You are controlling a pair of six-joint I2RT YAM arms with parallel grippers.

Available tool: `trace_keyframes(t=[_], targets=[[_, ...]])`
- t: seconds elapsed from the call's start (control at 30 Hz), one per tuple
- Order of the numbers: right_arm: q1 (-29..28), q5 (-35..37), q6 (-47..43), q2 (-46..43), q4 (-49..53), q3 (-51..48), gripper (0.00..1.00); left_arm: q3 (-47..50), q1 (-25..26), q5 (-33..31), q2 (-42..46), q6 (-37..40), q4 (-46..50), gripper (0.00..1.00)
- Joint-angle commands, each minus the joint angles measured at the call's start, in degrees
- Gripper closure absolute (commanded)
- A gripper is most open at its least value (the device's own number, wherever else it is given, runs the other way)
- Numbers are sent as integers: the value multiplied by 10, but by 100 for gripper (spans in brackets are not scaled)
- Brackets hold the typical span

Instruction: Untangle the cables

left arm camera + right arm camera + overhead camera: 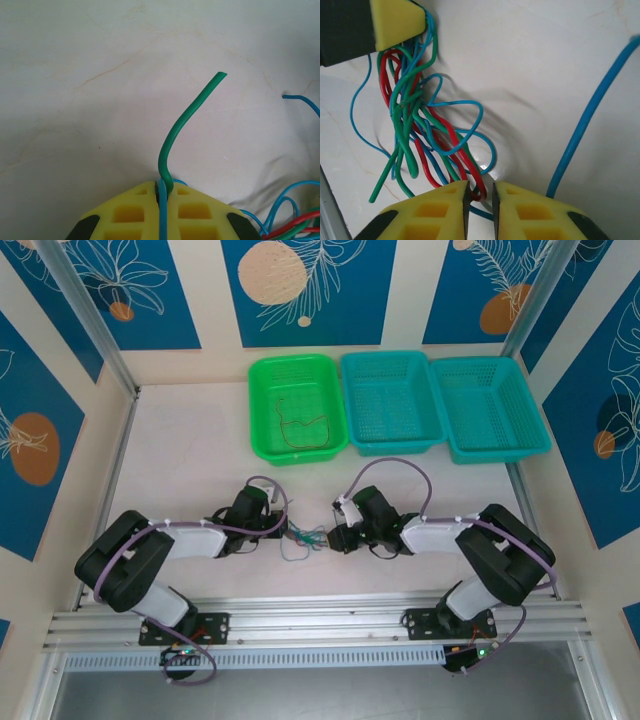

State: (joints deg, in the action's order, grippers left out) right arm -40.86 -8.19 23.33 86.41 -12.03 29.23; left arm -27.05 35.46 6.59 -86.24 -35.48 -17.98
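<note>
A green and a blue wire together [165, 174] are pinched between my left gripper's fingers, so that gripper should open and pull out a red wire [470, 165] close to my right gripper.
The cables [305, 538] lie as a tangle of red, green and blue wires on the white table between my two grippers. My left gripper [287, 529] [163, 189] is shut on a green wire [186, 117] and a blue wire [163, 215]; the green end curls up free past the fingertips. In the right wrist view the tangle [422, 125] spreads in front of my right gripper [336, 538] [480, 197]. Its jaws stand a little apart, with a red wire loop [476, 180] lying in the gap. The left gripper's yellow finger [400, 20] holds the far end of the tangle.
A green basket [262, 405] at the back holds one thin loose wire [305, 430]. Two teal baskets [392, 402] [492, 408] stand to its right. A blue wire [590, 115] runs close past the right wrist camera. A metal rail [320, 620] crosses the near table edge.
</note>
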Motion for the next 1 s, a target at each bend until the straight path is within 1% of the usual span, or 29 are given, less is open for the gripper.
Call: trace_keyframes(t=[0.0, 0.1, 0.2, 0.27, 0.33, 0.4, 0.47, 0.53, 0.6, 0.67, 0.73, 0.8, 0.87, 0.93, 0.97], targets=[[1, -6, 8, 0, -33, 11, 89, 9, -5, -21, -8, 12, 35, 100], [4, 1, 15, -10, -37, 0, 93, 12, -5, -38, -3, 12, 46, 100], [7, 1, 17, -21, -37, -11, 100, 12, -6, -76, 2, 9, 73, 100], [9, 13, 23, -29, -32, -17, 100, 12, -7, -98, 7, 7, 90, 100], [12, 41, 33, -42, -9, -21, 100, 10, -14, -123, 15, 1, 114, 100], [24, 68, 50, -60, 12, -32, 100, 15, -29, -142, 31, -5, 136, 100], [43, 65, 60, -77, 15, -48, 100, 26, -46, -153, 51, -3, 143, 100], [58, 67, 66, -90, 19, -62, 100, 38, -61, -156, 71, 8, 145, 100], [73, 87, 80, -106, 39, -68, 100, 40, -73, -163, 86, 20, 162, 100], [91, 107, 94, -125, 52, -76, 100, 43, -82, -169, 100, 28, 175, 100], [112, 111, 106, -148, 51, -88, 100, 50, -86, -163, 111, 30, 169, 100], [127, 94, 106, -170, 47, -95, 100, 52, -86, -155, 116, 33, 165, 100], [125, 61, 92, -181, 45, -87, 100, 52, -85, -119, 120, 51, 145, 100], [116, 27, 77, -182, 49, -73, 100, 54, -82, -79, 130, 65, 112, 81], [110, 19, 71, -181, 54, -65, 100, 54, -79, -67, 141, 71, 101, 68]])
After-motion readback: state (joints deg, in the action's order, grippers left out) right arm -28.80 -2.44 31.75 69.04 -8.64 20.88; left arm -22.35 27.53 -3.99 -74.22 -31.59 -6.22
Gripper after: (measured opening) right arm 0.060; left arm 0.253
